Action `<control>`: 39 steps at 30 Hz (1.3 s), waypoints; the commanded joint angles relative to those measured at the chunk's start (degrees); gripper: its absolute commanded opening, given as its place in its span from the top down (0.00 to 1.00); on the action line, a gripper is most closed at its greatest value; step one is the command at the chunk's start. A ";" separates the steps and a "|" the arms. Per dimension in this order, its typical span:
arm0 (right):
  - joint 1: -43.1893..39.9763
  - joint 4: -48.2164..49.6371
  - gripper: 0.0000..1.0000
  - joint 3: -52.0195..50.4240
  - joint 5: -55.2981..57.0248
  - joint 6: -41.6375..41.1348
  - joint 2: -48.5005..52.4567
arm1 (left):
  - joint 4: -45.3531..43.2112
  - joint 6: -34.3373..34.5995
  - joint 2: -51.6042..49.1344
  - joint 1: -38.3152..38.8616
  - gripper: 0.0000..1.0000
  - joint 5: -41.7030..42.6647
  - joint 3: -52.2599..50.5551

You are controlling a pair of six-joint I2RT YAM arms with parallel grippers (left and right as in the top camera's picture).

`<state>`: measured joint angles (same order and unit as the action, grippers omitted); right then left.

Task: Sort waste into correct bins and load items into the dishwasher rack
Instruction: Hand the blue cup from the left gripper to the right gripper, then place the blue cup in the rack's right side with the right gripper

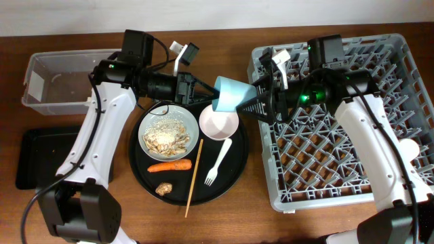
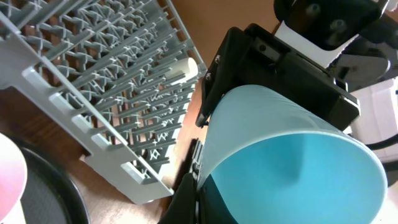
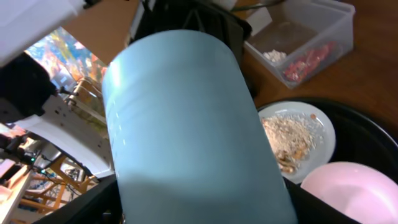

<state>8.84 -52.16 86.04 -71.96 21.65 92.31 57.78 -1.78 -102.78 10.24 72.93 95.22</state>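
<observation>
The light-blue cup's rim [image 1: 218, 95] is in my left gripper, far from the rack's end [image 1: 400, 120] by the white cup, so next my right gripper brings the light-blue cup there.
The light-blue cup [image 1: 234, 93] hangs tilted in the air between the arms, above the bowl. My left gripper [image 1: 211, 95] is shut on its rim; in the left wrist view the fingers [image 2: 199, 199] pinch the cup wall [image 2: 298, 168]. My right gripper [image 1: 261, 103] reaches from the grey dishwasher rack [image 1: 339, 163] side. Its fingers [image 3: 196, 208] are closing around the cup body [image 3: 180, 112]. The pale plate [image 1: 165, 132] holds rice-like bits. The pinkish bowl [image 1: 218, 123], white fork [image 1: 218, 161], carrot [image 1: 171, 166] and brown lump [image 1: 163, 189] lie on the round black tray. A white cup [image 1: 409, 149] lies in the rack.
The clear tub [image 1: 41, 74] stands at the back left and holds red wrappers [image 3: 311, 59] and scraps. The shallow black tray [image 1: 41, 159] lies in front of it. A wooden chopstick [image 1: 193, 177] lies on the round black tray [image 1: 139, 169].
</observation>
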 commanded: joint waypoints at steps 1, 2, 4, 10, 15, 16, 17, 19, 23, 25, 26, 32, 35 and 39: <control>0.92 0.57 0.27 0.76 -6.56 0.81 -0.94 | -0.07 -1.07 -0.66 0.26 1.00 -0.44 0.50; 0.92 0.63 0.28 0.76 -7.10 0.83 -0.94 | -0.07 -1.07 -0.66 0.26 1.00 -0.44 0.50; 0.92 0.66 0.31 0.76 -7.15 0.83 -0.94 | -0.07 -1.07 -0.66 0.26 1.00 -0.44 0.50; 0.92 0.63 0.46 0.76 -7.15 0.83 -0.94 | -0.07 -1.07 -0.66 0.26 1.00 -0.46 0.50; 0.92 0.63 0.48 0.76 -7.15 0.83 -0.94 | -0.07 -1.07 -0.66 0.26 1.00 -0.48 0.50; 0.92 0.63 0.48 0.76 -7.13 0.83 -0.94 | -0.07 -1.07 -0.66 0.26 1.00 -0.68 0.50; 0.92 0.63 0.49 0.76 -7.13 0.83 -0.94 | -0.07 -1.09 -0.66 0.26 0.99 -0.79 0.50; 0.90 0.63 0.53 0.76 -6.84 0.81 -0.94 | -0.04 -1.09 -0.66 0.26 0.83 -2.01 0.50; 0.85 0.59 0.59 0.76 -0.09 -2.19 -0.96 | 1.88 -1.09 -0.66 0.20 0.72 -11.52 0.50; 0.85 0.44 0.60 0.76 7.10 -6.10 -0.96 | 3.87 -1.07 -0.66 0.09 0.71 -19.61 0.50; 0.83 0.13 0.62 0.76 9.77 -7.04 -0.98 | 4.72 -1.07 -0.66 0.04 0.70 -23.82 0.50; -3.10 -9.84 0.62 4.55 27.41 -10.56 -1.27 | 9.94 4.15 -0.66 -1.88 0.69 -51.69 0.50; -7.34 -17.03 0.67 8.98 35.85 -13.46 -1.25 | 11.41 4.13 -0.66 -3.26 0.68 -56.96 0.50; -14.99 -25.33 0.67 15.87 44.13 -15.63 -1.20 | 12.17 4.13 -0.59 -5.01 0.69 -62.25 0.50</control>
<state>-1.26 -74.30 96.53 -38.52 9.32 92.31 69.63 1.54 -102.85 6.57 19.94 95.26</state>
